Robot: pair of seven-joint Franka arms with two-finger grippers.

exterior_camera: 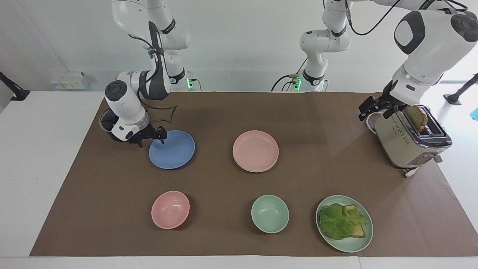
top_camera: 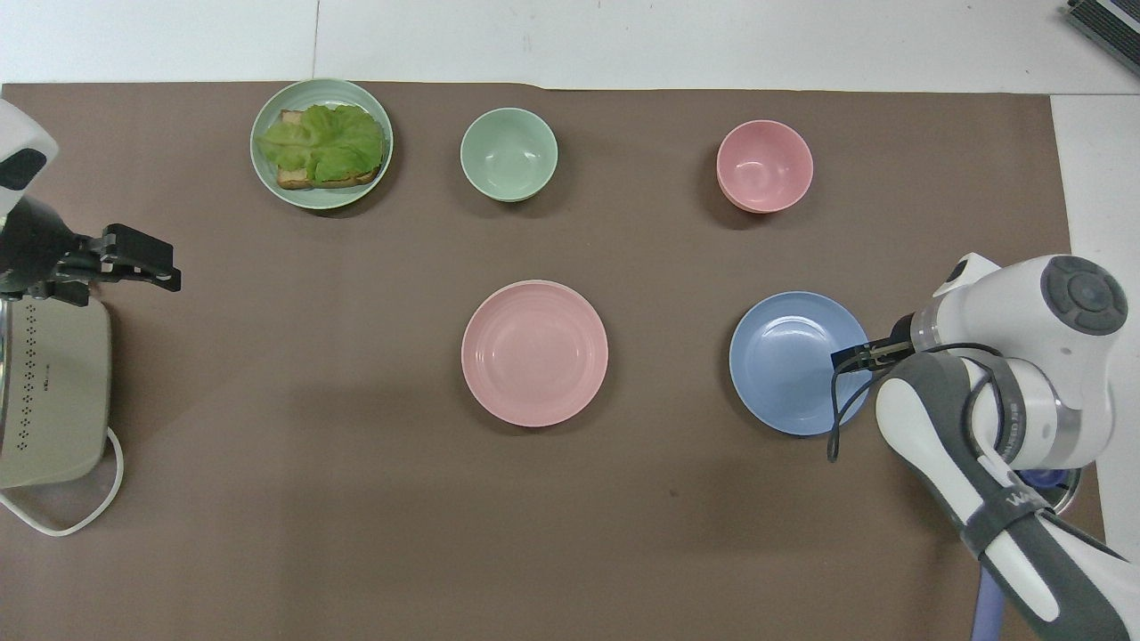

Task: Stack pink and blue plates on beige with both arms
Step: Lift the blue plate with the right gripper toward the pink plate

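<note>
The pink plate [top_camera: 535, 353] is as wide as the blue plate [top_camera: 788, 369]. I expect the blue plate to nest over the pink plate and leave a thin pink edge when I lower the blue plate.
The pink plate [exterior_camera: 255, 150] [top_camera: 534, 353] lies mid-mat. The blue plate [exterior_camera: 172, 150] [top_camera: 793, 365] sits beside it toward the right arm's end. My right gripper [exterior_camera: 152, 140] [top_camera: 846, 358] is low at the blue plate's rim on the pot side, open; I cannot tell whether it touches. My left gripper [exterior_camera: 368, 108] [top_camera: 147, 263] hangs open and empty in the air beside the toaster.
A beige toaster [exterior_camera: 410, 142] [top_camera: 53, 392] holding toast stands at the left arm's end. A dark pot [exterior_camera: 108, 129] sits by the right arm's wrist. Farther from the robots are a pink bowl [exterior_camera: 170, 209], a green bowl [exterior_camera: 269, 213] and a green plate [exterior_camera: 351, 247] with lettuce toast.
</note>
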